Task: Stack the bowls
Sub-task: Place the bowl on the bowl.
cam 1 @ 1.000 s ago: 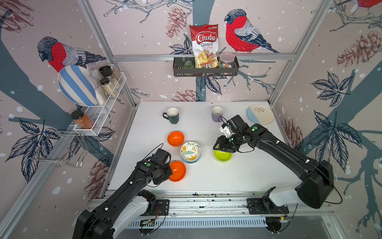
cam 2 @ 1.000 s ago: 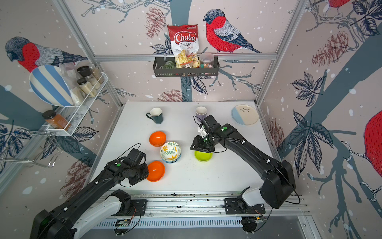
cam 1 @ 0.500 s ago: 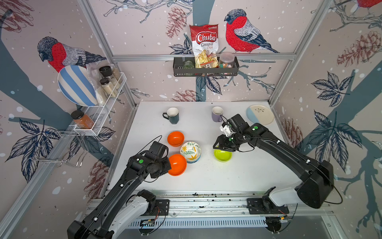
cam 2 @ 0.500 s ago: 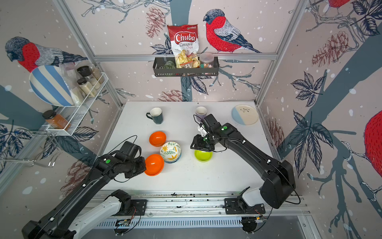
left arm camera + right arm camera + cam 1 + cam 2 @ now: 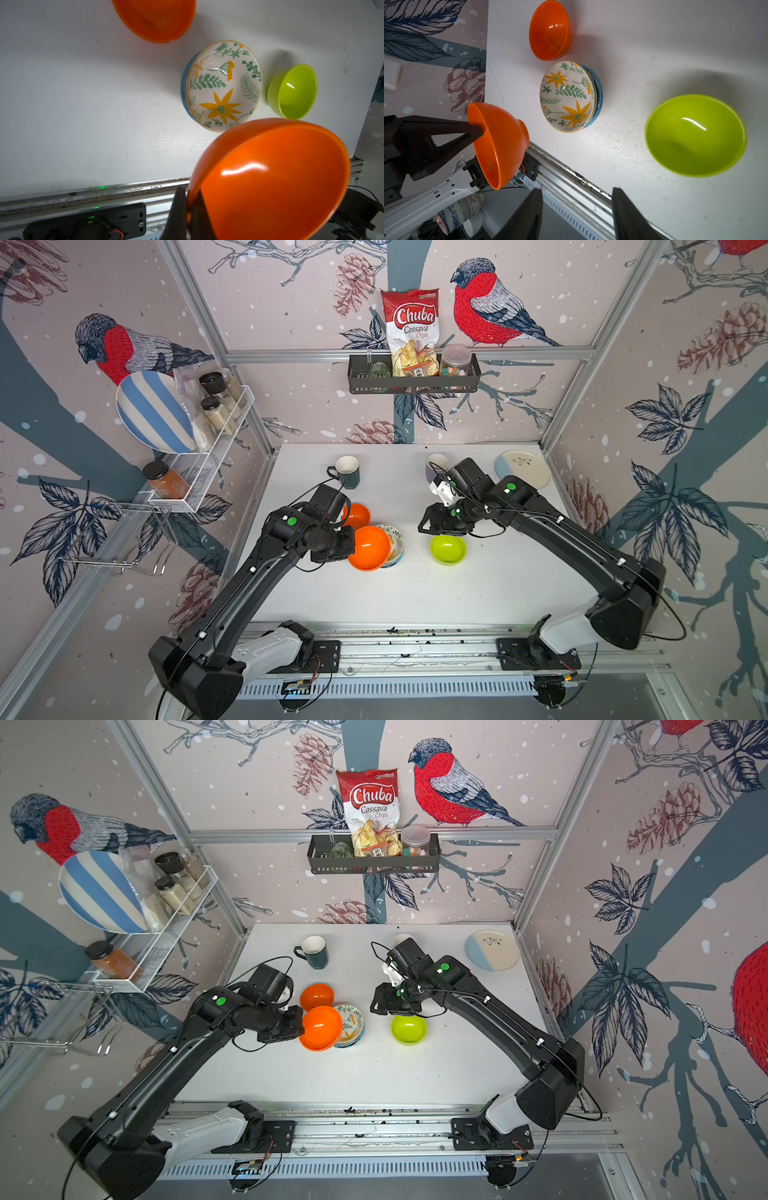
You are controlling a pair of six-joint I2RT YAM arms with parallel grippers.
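Note:
The held orange bowl's free rim (image 5: 388,546) faces the right gripper's open fingers, so the left gripper goes on bringing the orange bowl there until those fingers hold the bowl's rim.
My left gripper (image 5: 188,199) is shut on the rim of a glossy orange bowl (image 5: 369,548), which it holds tilted in the air. In both top views this bowl overlaps the left edge of a stack of patterned bowls (image 5: 352,1025). The stack is topped by a yellow-floral white bowl (image 5: 223,85) and has a blue rim showing beneath. A second orange bowl (image 5: 357,514) sits on the table just behind the stack. To the right stands a lime green bowl (image 5: 695,135). My right gripper (image 5: 576,207) hangs open and empty just behind it.
A dark mug (image 5: 347,470) and a purple mug (image 5: 436,464), partly hidden by my right arm, stand at the back. The cream-and-blue plate (image 5: 522,468) lies at the back right. A metal rail (image 5: 415,649) runs along the table's front edge.
My left arm has lifted the orange bowl off the table and carried it back and right, up to the patterned stack. The right arm has barely moved.

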